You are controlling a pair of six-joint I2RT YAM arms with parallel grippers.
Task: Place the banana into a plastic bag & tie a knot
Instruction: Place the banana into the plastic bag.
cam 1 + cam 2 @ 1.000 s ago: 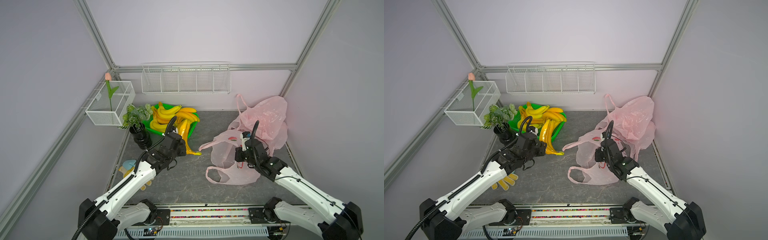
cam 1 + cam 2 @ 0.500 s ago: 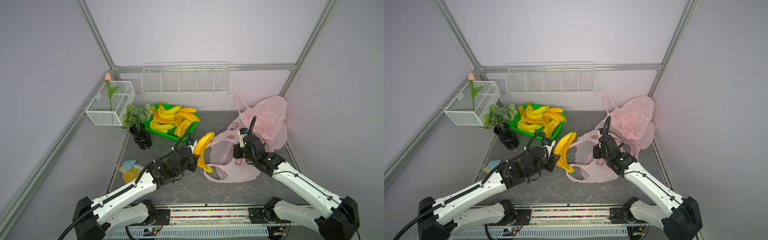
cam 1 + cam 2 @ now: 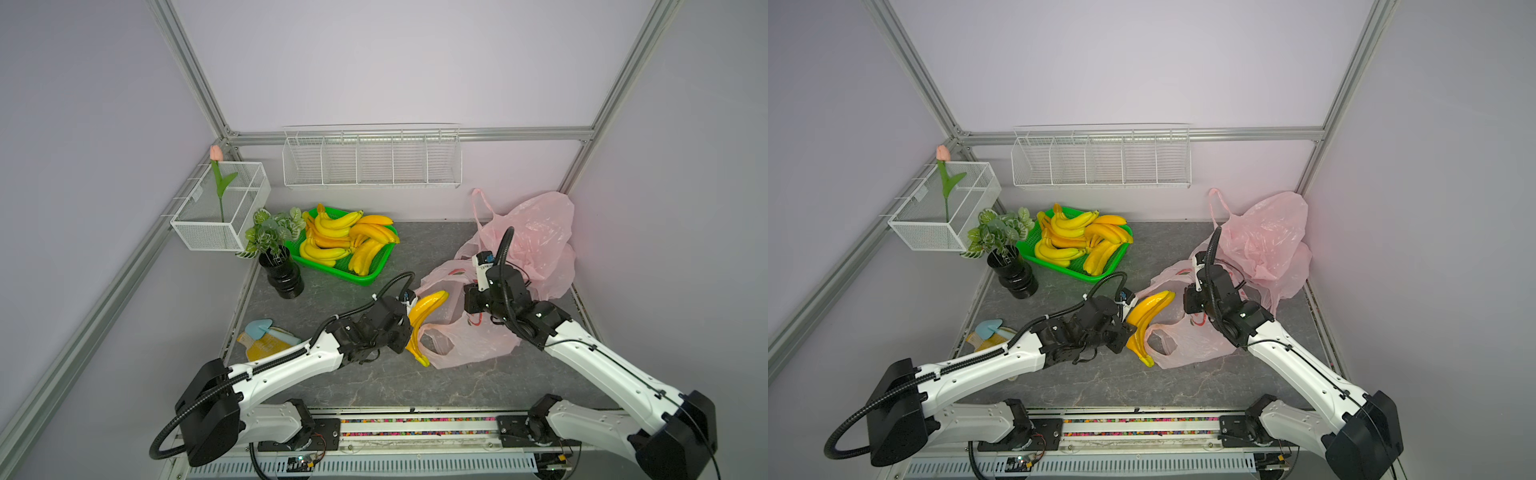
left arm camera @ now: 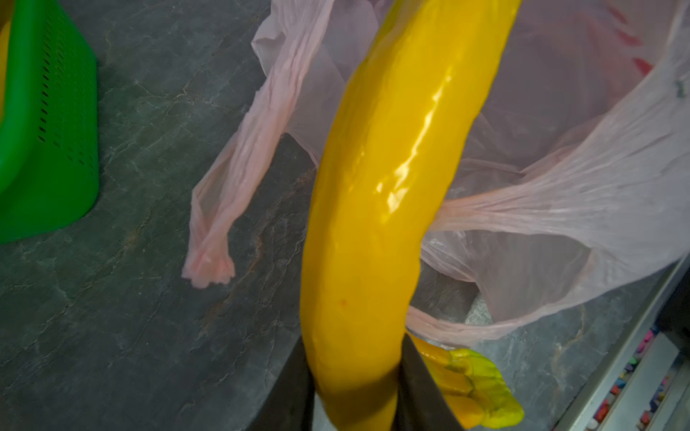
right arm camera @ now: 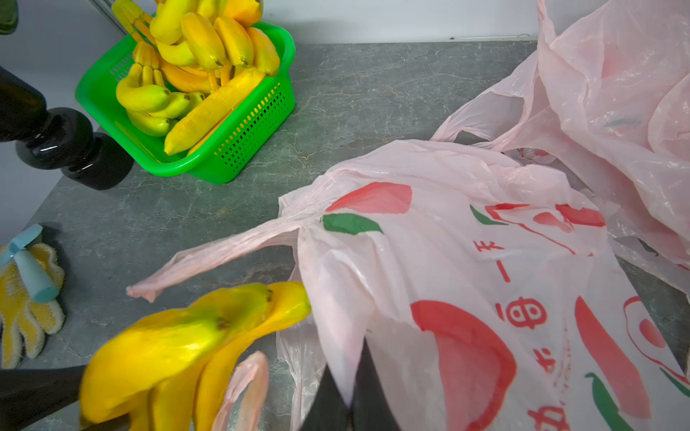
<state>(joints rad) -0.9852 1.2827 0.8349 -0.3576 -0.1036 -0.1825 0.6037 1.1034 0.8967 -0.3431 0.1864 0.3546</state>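
Observation:
My left gripper keeps pushing the banana bunch in until it sits inside and then lets go, as the banana tips (image 3: 441,296) point into the bag's raised opening (image 3: 456,307).
A yellow banana bunch (image 3: 424,318) (image 3: 1148,316) hangs tilted in my left gripper (image 3: 406,332) (image 3: 1128,330), stem end low, tips toward the bag. In the left wrist view my left gripper (image 4: 354,377) is shut on one banana (image 4: 392,168) of the bunch, just before the bag's open mouth. The pink plastic bag (image 3: 471,343) (image 3: 1187,343) (image 4: 597,194) lies on the grey table. My right gripper (image 3: 473,302) (image 3: 1191,302) (image 5: 349,392) is shut on the bag's upper edge (image 5: 485,253), holding it lifted. The banana tips (image 5: 179,343) sit at the bag's opening.
A green basket (image 3: 368,277) full of bananas stands at the back left, with a black vase (image 3: 286,279) of leaves beside it. A heap of pink bags (image 3: 536,232) fills the back right corner. A yellow glove and blue trowel (image 3: 264,334) lie at the left edge.
My left arm carried the banana bunch from the green basket across to the bag's mouth and lowered it. My right gripper raised the bag's edge a little.

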